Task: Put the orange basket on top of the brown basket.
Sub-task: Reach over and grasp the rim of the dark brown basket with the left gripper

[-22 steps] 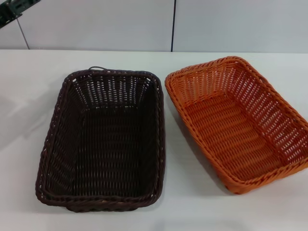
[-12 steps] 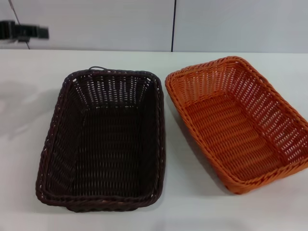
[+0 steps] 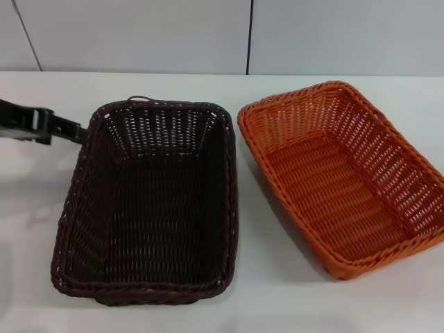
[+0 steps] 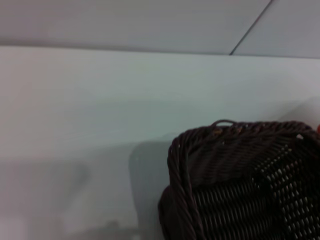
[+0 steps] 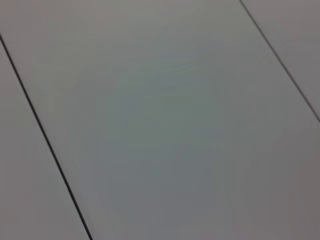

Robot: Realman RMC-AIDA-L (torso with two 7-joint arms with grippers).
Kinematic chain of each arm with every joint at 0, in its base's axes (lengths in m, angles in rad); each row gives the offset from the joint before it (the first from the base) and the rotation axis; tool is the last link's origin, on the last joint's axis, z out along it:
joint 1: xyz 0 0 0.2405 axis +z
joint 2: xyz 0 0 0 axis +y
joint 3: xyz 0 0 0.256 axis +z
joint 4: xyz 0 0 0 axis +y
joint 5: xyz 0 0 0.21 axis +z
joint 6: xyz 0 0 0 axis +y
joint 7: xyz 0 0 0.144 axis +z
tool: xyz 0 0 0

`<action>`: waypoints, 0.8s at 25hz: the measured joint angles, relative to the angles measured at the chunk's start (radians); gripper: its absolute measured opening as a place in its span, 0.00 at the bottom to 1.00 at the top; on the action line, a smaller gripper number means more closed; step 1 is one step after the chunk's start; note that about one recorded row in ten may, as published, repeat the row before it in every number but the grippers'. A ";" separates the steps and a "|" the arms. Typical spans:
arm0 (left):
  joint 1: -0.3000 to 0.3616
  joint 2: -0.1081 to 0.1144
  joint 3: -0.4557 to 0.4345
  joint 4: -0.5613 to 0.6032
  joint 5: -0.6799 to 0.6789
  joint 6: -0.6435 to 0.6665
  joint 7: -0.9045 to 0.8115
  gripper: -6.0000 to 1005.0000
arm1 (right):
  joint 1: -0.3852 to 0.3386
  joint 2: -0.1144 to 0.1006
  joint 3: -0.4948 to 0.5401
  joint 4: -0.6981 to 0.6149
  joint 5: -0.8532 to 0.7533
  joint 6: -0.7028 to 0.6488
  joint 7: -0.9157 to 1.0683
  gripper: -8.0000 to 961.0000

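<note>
The brown basket's long rim (image 3: 73, 198) facing the robot's left gripper is clear and runs across the gripper's fingers, so the left gripper should keep going down until its fingers are on both sides of that rim (image 3: 81, 165), then close.
The brown basket (image 3: 149, 201) stands on the white table, left of centre in the head view. The orange basket (image 3: 343, 173) stands on the table right of it, turned at an angle, close to the brown one at their far corners. My left gripper (image 3: 66, 130) comes in from the left edge, just outside the brown basket's far left corner. The left wrist view shows that corner of the brown basket (image 4: 240, 185). My right gripper is out of view.
The white table (image 3: 41, 180) runs to a pale panelled wall (image 3: 139, 35) at the back. The right wrist view shows only wall panels (image 5: 160, 120). Both baskets hold nothing.
My left arm has come down from the upper left and now sits lower, next to the brown basket's far left corner. The baskets have not moved.
</note>
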 joint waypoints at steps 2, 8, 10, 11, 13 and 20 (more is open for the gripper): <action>-0.001 -0.020 -0.001 0.006 0.019 0.008 0.001 0.67 | 0.009 -0.004 0.000 -0.001 0.000 0.007 -0.025 0.82; 0.010 -0.051 0.001 0.056 0.033 0.026 0.002 0.67 | 0.028 -0.010 0.001 -0.002 0.000 0.009 -0.046 0.82; 0.010 -0.052 0.002 0.071 0.034 0.031 0.004 0.67 | 0.029 -0.010 0.000 0.000 0.000 0.009 -0.046 0.82; 0.010 -0.052 0.002 0.071 0.034 0.031 0.004 0.67 | 0.031 -0.010 0.000 0.001 0.000 0.009 -0.046 0.82; 0.011 -0.053 0.002 0.111 0.035 0.049 0.013 0.67 | 0.034 -0.010 -0.005 0.007 0.000 0.009 -0.045 0.82; 0.004 -0.053 0.005 0.202 0.038 0.087 0.039 0.66 | 0.038 -0.010 -0.008 0.026 -0.002 0.010 -0.046 0.82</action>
